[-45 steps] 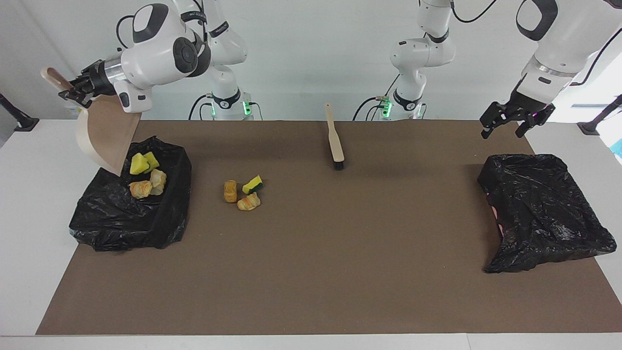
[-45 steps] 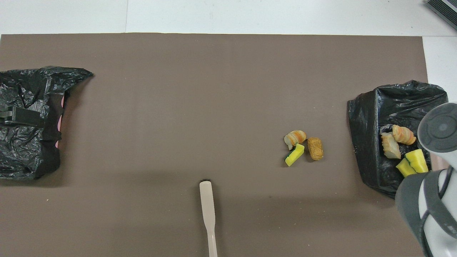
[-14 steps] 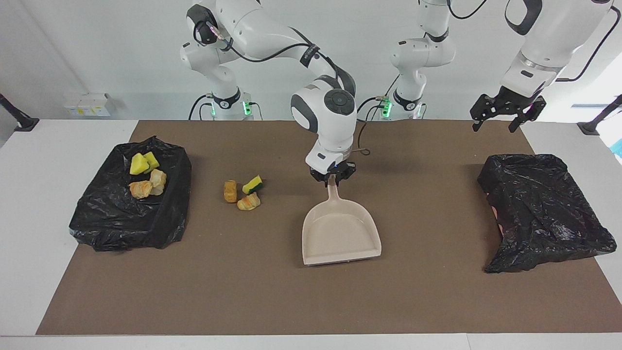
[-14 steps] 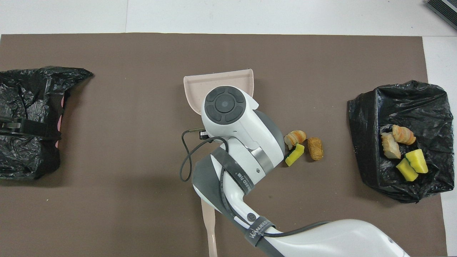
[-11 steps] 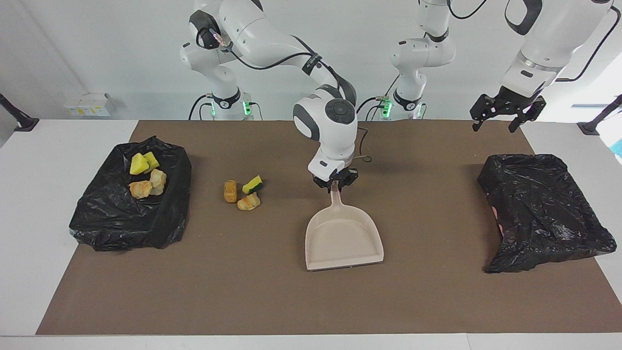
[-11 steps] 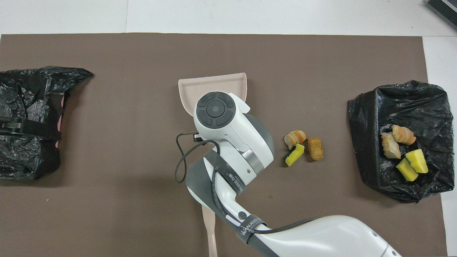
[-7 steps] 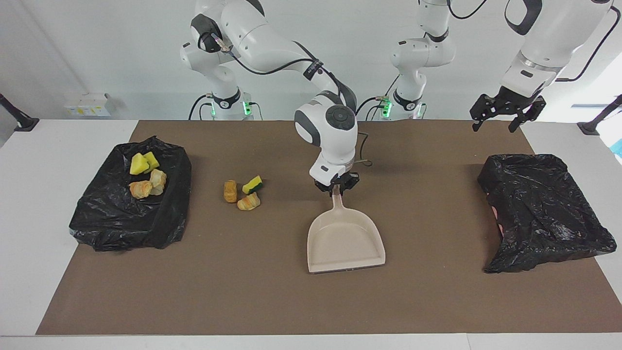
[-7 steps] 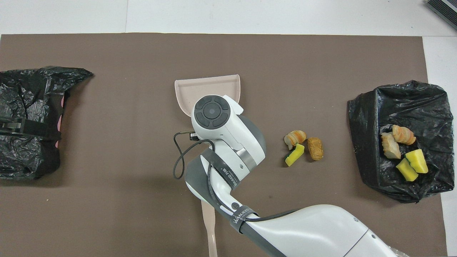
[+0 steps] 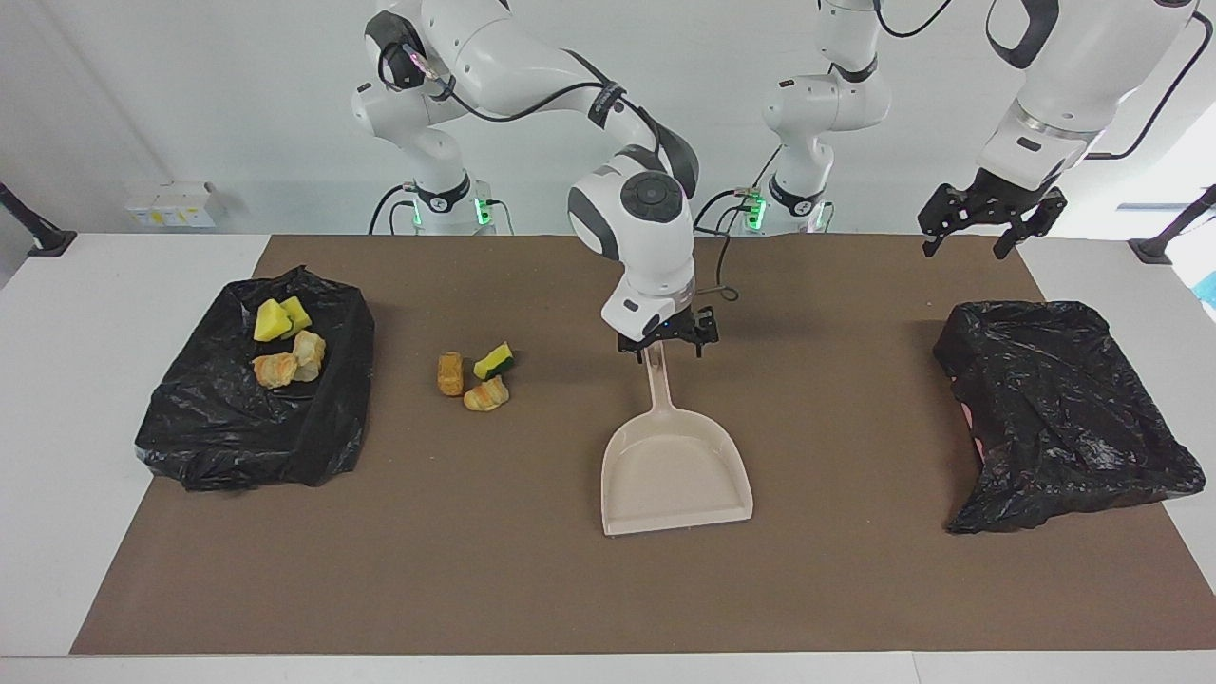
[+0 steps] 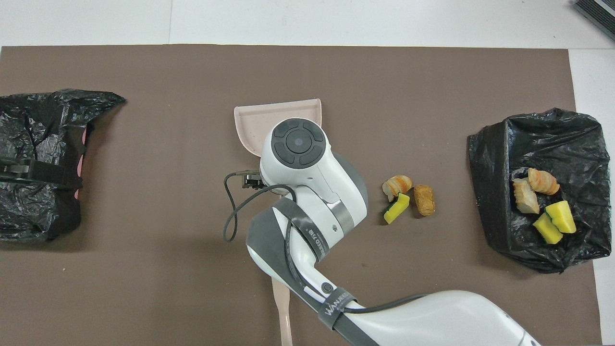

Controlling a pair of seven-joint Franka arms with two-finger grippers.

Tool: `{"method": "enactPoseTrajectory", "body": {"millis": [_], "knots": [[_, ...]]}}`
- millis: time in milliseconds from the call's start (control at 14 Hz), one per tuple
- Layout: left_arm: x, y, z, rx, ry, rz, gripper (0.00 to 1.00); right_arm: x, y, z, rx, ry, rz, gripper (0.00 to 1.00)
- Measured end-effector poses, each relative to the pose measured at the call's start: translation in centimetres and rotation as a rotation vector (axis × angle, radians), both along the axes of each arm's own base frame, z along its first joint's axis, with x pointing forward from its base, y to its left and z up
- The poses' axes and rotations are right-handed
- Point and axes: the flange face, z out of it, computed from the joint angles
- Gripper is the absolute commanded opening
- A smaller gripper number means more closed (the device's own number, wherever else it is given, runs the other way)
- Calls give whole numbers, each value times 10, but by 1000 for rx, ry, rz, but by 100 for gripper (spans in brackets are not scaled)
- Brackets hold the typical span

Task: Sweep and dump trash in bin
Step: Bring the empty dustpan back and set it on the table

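The brush's beige handle (image 10: 284, 317) is clear of the flat dustpan (image 10: 252, 122) and closer to the robots, so the robot's open right gripper goes on moving back until it closes on that handle.
Three pieces of trash (image 9: 475, 374) (image 10: 408, 197) lie together on the brown mat: a yellow-and-green sponge chunk and two bread toys. Several more lie in the black-bagged bin (image 9: 204, 432) (image 10: 533, 134) at the right arm's end. The beige dustpan (image 9: 676, 470) (image 10: 269, 115) lies flat mid-mat, handle toward the robots. My right gripper (image 9: 667, 340) hangs open just over the handle's tip, holding nothing. My left gripper (image 9: 978, 223) waits open, high over the mat's edge at the left arm's end.
A second black bag (image 9: 1064, 408) (image 10: 38, 163) lies crumpled at the left arm's end. The brush's beige handle (image 10: 281, 312) shows under the right arm, nearer to the robots than the dustpan. The right arm covers most of the dustpan from overhead.
The right gripper set the dustpan down mid-mat, opened, let go of the handle and rose a little. The left arm has stayed put.
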Motion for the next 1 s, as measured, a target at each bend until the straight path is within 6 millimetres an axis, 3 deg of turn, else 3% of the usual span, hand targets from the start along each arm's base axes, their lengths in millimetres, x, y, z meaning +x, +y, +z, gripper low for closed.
{"method": "enactPoseTrajectory", "body": {"millis": [285, 499, 784, 998], "knots": [[0, 0, 0, 0, 0, -1, 100, -66, -10, 44, -3, 57, 56, 100], [0, -1, -1, 0, 2, -1, 100, -135, 3, 52, -11, 94, 132, 100], [0, -3, -2, 0, 2, -5, 100, -211, 8, 29, 5, 165, 170, 100], [3, -29, -10, 0, 14, -21, 100, -259, 6, -14, -12, 152, 208, 100]]}}
